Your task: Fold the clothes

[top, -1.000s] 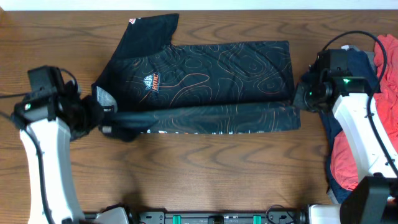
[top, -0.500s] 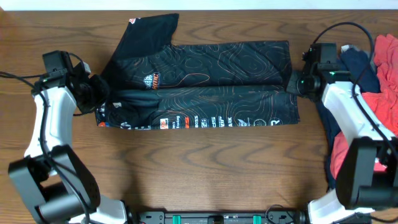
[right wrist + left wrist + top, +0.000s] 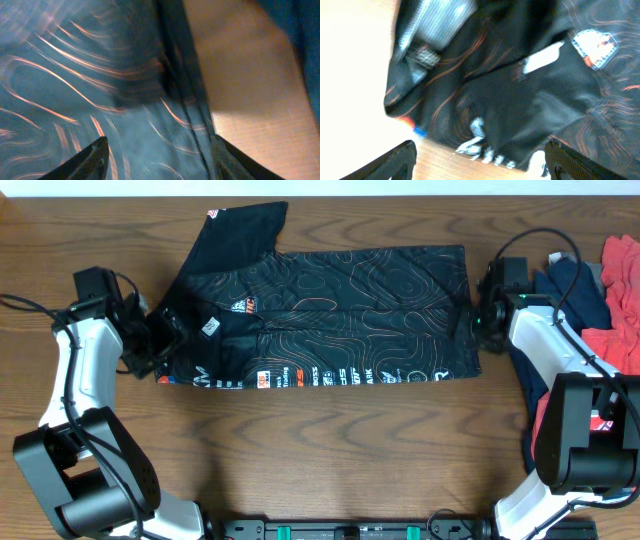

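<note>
Next, I pinch the hem's corner [image 3: 468, 369] with my right gripper and drag the jersey closer with my left gripper, because the jersey's sleeve [image 3: 252, 222] lies near the far edge of the table.
A black jersey [image 3: 340, 300] with orange contour lines lies flat across the far half of the table, its lower part folded up so a row of white logos runs along the near edge. My left gripper [image 3: 166, 340] is at the jersey's left end and stands open, nothing between its fingers. In the left wrist view the gripper [image 3: 480, 167] hangs just above the jersey [image 3: 520, 90], fingers wide apart. My right gripper [image 3: 478, 322] is open at the jersey's right edge. The right wrist view shows that gripper [image 3: 160, 167] over the cloth's border [image 3: 75, 75], beside bare wood [image 3: 250, 75].
A pile of red and navy clothes [image 3: 600, 300] lies at the right side of the table, next to my right arm. Bare wooden tabletop [image 3: 330, 450] stretches in front of the jersey. The table's far edge runs just behind the sleeve [image 3: 235, 225].
Both grippers carried the jersey's lower edge up over its body, then opened and let go. The fold now lies flat, logos showing along the near edge.
</note>
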You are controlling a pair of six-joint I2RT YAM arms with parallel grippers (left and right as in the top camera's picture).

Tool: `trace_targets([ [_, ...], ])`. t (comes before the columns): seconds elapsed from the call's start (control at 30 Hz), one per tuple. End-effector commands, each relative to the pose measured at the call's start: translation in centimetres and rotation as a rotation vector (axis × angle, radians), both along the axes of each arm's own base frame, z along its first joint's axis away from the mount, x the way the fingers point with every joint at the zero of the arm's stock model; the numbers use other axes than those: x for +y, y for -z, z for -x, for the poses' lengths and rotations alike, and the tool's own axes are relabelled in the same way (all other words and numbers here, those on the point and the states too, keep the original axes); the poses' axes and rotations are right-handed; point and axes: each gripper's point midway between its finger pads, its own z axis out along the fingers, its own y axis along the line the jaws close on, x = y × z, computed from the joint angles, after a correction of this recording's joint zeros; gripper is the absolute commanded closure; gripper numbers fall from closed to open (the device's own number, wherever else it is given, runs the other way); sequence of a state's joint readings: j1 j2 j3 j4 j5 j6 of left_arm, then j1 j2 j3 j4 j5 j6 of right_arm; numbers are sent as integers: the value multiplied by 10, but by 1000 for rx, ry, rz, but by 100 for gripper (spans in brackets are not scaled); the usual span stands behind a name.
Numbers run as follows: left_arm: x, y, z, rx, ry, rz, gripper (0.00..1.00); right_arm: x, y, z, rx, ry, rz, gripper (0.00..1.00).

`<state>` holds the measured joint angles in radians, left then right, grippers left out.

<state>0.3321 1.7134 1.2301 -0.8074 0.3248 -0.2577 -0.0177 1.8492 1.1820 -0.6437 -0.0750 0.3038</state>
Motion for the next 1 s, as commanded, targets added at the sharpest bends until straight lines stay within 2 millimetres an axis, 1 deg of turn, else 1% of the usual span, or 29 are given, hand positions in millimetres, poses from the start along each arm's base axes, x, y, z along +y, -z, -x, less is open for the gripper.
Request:
trace_targets([
  [0.0,19,11,17,71,-16,-117,16,-19,7,17,71,31,91,37],
  [0.17,19,32,18,67,-38,-115,17,-19,17,24,81,30,95,40],
  [0.23,18,40,19,59,-38,-117,23,-18,20,27,85,29,88,46],
  [0.3,17,46,22,58,-37,-118,36,-18,24,31,91,28,88,49],
  [0.33,17,50,23,58,-38,-119,39,-18,26,32,95,28,89,50],
  [0.43,16,60,26,52,-38,-121,40,-17,30,37,107,25,89,55],
  [0.47,16,62,26,47,-39,-122,40,-16,31,39,112,24,89,59],
  [0.53,16,67,27,40,-39,-125,41,-15,32,41,118,21,89,73],
  [0.57,16,68,27,37,-39,-125,44,-16,33,42,121,22,89,79],
  [0.6,16,69,27,36,-39,-126,51,-15,33,43,123,21,89,85],
  [0.7,15,70,29,40,-39,-125,69,-16,33,43,124,21,89,99],
  [0.8,14,71,33,59,-38,-119,86,-15,34,50,151,20,89,99],
  [0.87,12,72,38,80,-37,-114,94,-17,35,56,178,21,95,99],
  [0.97,12,74,52,140,-37,-119,94,-25,35,69,229,43,140,99],
])
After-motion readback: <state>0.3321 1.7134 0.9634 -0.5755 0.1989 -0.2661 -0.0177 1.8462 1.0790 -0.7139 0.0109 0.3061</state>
